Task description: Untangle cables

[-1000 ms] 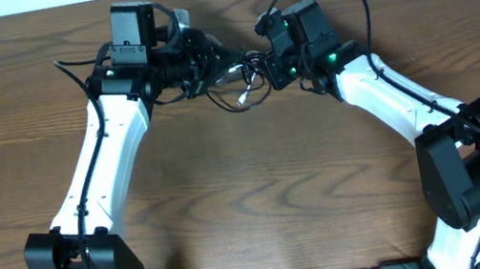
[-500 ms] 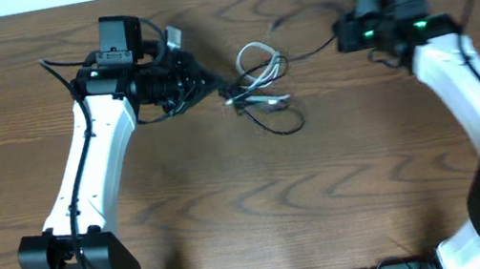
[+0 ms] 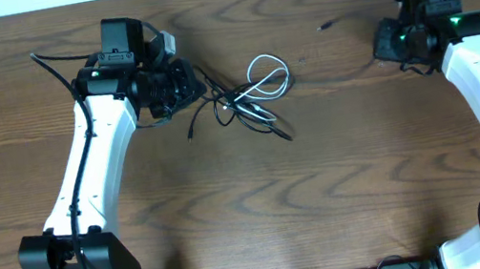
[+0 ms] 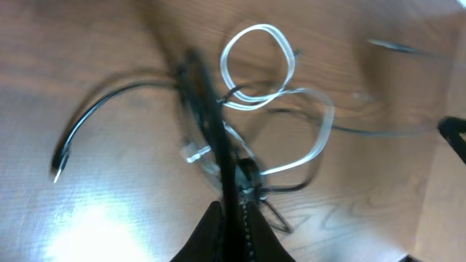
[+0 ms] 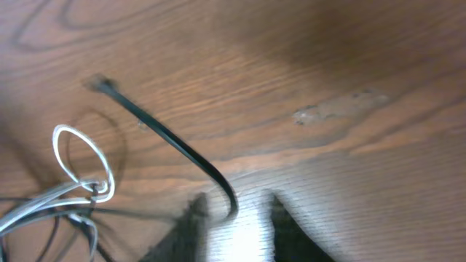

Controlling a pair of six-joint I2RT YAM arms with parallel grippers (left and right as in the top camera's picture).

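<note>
I should have my left gripper hold its black cord still while my right gripper pulls from the tangle's middle, because the cords lie bunched beside the whitish loop.
The cables lie as a loose tangle of thin black cords with a whitish loop on the table's far middle. My left gripper is at the tangle's left edge. In the left wrist view its jaws are shut on a black cord that runs up into the tangle, beside the whitish loop. My right gripper is far to the right. Its fingers are apart, and a black cord curves down between them; its plug end lies to the left.
The wooden table spreads toward the front. A loose black cord end arcs to the left of the tangle. Both arm bases stand at the front corners.
The two grippers were close together at the tangle; the right one has swung far right, drawing one cord out. The tangle has spread and loosened. The left gripper shifted slightly left.
</note>
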